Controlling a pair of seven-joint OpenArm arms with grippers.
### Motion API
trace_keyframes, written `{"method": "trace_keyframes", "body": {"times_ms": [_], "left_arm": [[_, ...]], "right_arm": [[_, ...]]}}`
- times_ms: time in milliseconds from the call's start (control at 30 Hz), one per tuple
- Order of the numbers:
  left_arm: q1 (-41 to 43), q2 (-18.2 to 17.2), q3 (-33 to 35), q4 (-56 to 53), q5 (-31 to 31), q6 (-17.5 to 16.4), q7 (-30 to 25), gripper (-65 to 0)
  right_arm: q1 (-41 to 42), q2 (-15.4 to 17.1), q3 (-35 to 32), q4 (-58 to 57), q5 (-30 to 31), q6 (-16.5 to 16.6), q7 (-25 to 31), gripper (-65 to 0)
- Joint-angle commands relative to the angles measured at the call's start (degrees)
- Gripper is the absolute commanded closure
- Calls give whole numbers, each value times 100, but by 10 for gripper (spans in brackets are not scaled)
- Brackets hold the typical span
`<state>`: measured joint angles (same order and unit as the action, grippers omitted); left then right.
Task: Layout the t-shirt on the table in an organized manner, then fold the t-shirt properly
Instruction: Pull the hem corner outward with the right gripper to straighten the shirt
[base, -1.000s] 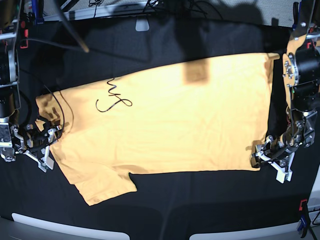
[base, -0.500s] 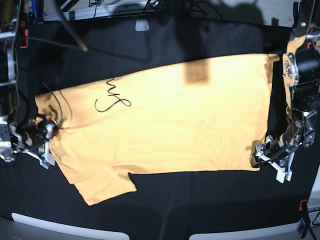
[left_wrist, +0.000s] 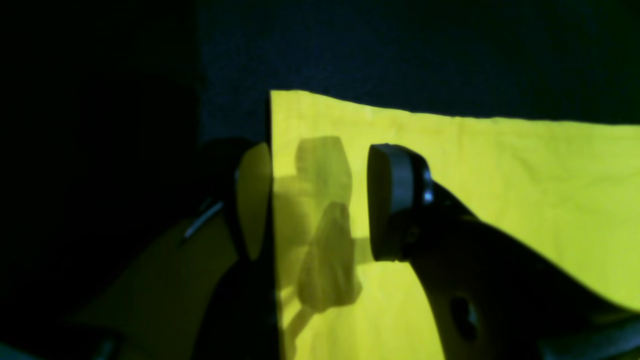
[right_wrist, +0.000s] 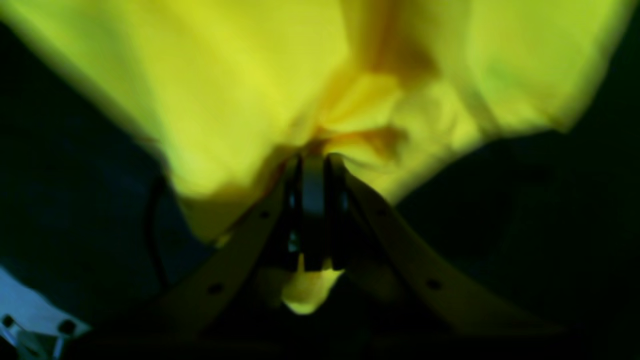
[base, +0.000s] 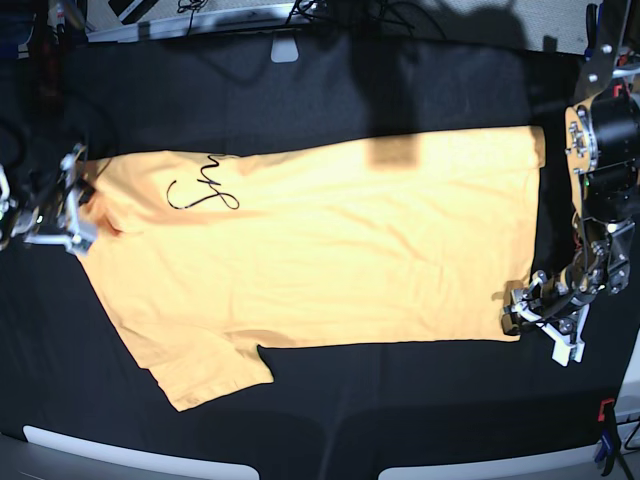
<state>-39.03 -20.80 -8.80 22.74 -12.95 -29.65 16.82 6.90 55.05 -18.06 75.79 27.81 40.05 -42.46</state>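
The black table (base: 56, 112) beyond is clear and my right gripper has hold of the shirt's bunched far end (base: 108, 207), so I should keep pulling until that end lies stretched out.
The yellow-orange t-shirt (base: 340, 250) lies spread flat on the black table (base: 350, 420), hem at the right, a sleeve (base: 205, 375) at the front left. My right gripper (base: 62, 208) is at the shirt's far left end. In the right wrist view it (right_wrist: 312, 165) is shut on bunched shirt fabric (right_wrist: 360, 115). My left gripper (base: 535, 315) sits at the hem's front right corner. In the left wrist view it (left_wrist: 320, 205) is open, its fingers (left_wrist: 395, 200) on either side of the shirt's hem edge, which lies flat.
A thin black squiggle is printed on the shirt near the collar end. The left arm's links (base: 605, 170) stand along the right edge. A red-and-black clamp (base: 605, 412) is at the front right corner. Pale strips (base: 150, 455) line the front edge.
My right gripper has moved toward the table's back, dragging the shirt's left end with it, so the top edge now runs straighter. The left gripper has not moved.
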Motion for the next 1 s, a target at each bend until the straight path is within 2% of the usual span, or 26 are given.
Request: {"method": "trace_keyframes", "body": {"times_ms": [0,300,433,567,667,800,833,933,967], "left_arm": [[-192,-66,-17,92,-57,-42,-142,-292],[-192,-66,-17,92,-57,-42,-146,-292],[-192,-66,-17,92,-57,-44,-146,-292],[-192,-66,-17,92,-57,-42,-151,-292],[-192,-66,-17,92,-57,-44,-149,-292],[-192,-66,-17,92,-57,-44,-149,-292],[-192,-68,-17,92,-57,-44,-149,-292],[-195,-68,-17,92,-57,-44,-149,-292],[-195,-68,-17,92,-57,-42,-149,-292]], "right_arm": [[-114,195,267,223,9,-5,-9,0],[-2529,195,2162,1606,4,-5,-4,0],[-3377,195,2885,1869,-267,-5,-2,0],[-3967,192,3582,1869,-800,-5,201,0],[-4188,192,3939,1864,-866,-5,321,0],[-4199,195,4057,1853,-844,-5,203,0],[-4199,195,4057,1853,-748,-5,83,-44],[-4199,197,4057,1853,-540,-5,-293,-234],[-4197,203,4057,1853,-496,-5,-396,-270]]}}
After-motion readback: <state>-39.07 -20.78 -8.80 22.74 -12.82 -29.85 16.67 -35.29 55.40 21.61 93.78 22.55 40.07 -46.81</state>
